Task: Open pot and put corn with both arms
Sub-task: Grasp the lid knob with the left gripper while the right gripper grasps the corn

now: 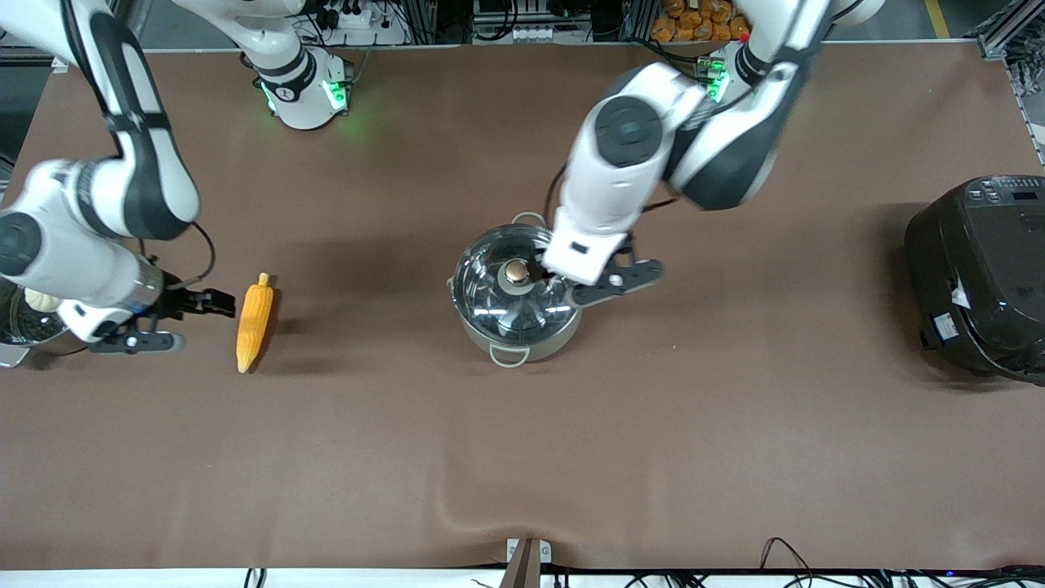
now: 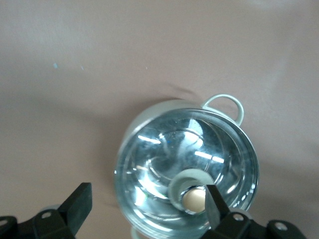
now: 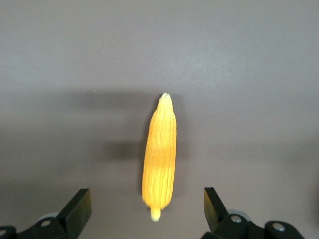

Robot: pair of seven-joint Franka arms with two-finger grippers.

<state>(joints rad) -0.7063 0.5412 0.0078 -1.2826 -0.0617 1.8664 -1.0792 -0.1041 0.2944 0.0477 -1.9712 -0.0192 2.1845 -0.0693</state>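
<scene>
I should use my left gripper to lift the glass lid (image 1: 492, 295) by the copper knob (image 1: 516, 271) and put it aside before my right gripper brings the corn, because the lid is covering the steel pot.
The steel pot (image 1: 516, 327) stands mid-table with its glass lid (image 1: 490, 302) on and the copper knob (image 1: 516, 271) on top. My left gripper (image 1: 563, 286) is open over the lid; in the left wrist view (image 2: 147, 199) one finger (image 2: 213, 204) is right beside the knob (image 2: 193, 200) and the other is outside the pot's rim (image 2: 124, 149). The yellow corn (image 1: 254, 322) lies on the table toward the right arm's end. My right gripper (image 1: 192, 321) is open and empty, low beside the corn; in the right wrist view (image 3: 147, 204) the corn (image 3: 160, 154) lies just ahead of it, between the finger lines.
A steel steamer pot with a white bun (image 1: 24, 322) sits under the right arm at the table's end. The big black cooker (image 1: 980, 278) stands at the left arm's end. The brown table cover (image 1: 522, 457) has a slight wrinkle near the front edge.
</scene>
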